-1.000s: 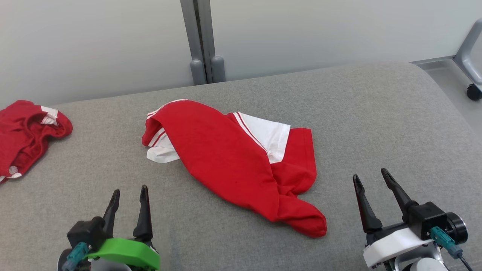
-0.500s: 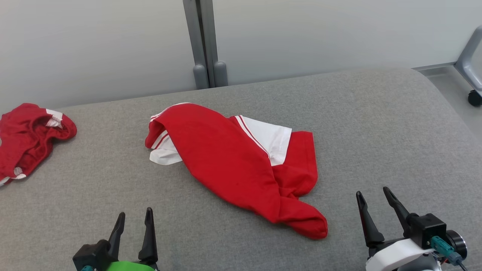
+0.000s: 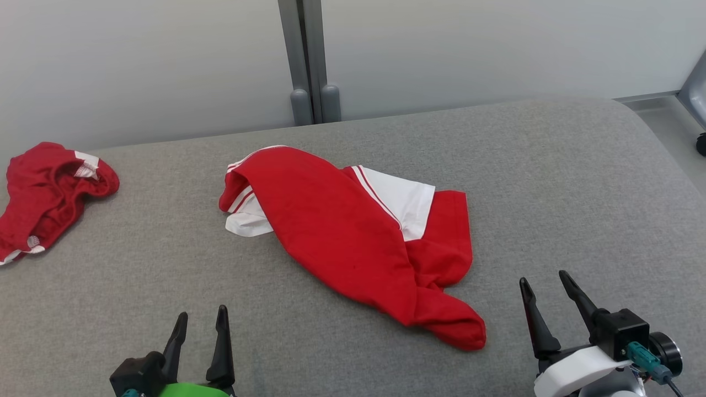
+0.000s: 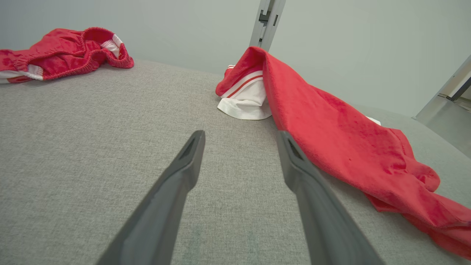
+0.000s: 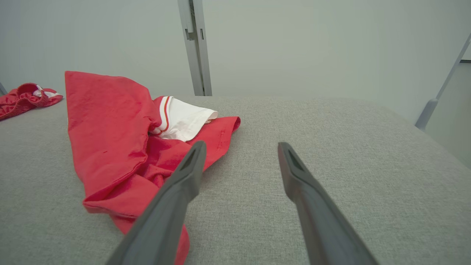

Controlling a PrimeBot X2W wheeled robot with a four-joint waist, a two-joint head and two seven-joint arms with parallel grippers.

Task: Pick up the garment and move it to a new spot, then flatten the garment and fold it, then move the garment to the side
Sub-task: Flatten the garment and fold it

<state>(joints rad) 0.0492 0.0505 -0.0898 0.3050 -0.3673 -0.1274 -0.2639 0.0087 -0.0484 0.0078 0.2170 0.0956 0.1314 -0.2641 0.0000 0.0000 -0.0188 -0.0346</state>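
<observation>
My gripper will lift the garment's white panel, and the garment (image 3: pixel 337 241) should open out to a hidden lettered side, since plain red shows between the striped sleeves (image 3: pixel 394 198).
A red garment (image 3: pixel 342 231) with white, red-striped sleeves lies crumpled in the middle of the grey padded surface (image 3: pixel 551 182). It rises as a red ridge (image 4: pixel 331 129) in the left wrist view and as a heap (image 5: pixel 110 140) in the right wrist view. My left gripper (image 3: pixel 202 317) stands open at the lower left, short of the garment's near edge, with nothing between its fingers. Near the lower right, my right gripper (image 3: pixel 544 278) is open and empty, just right of the garment's lowest fold. The same empty gaps show at left gripper (image 4: pixel 239 136) and right gripper (image 5: pixel 241 147).
A second red garment (image 3: pixel 47 196) with white trim lies bunched at the far left of the surface. A pale wall with a grey post (image 3: pixel 309 60) runs behind. The surface rounds off at the right, where a grey frame with a caster (image 3: pixel 700 143) stands on the floor.
The head camera has shifted, so the whole scene sits a little further right. Both grippers show lower in the picture than a second ago and remain open. The garments lie as before.
</observation>
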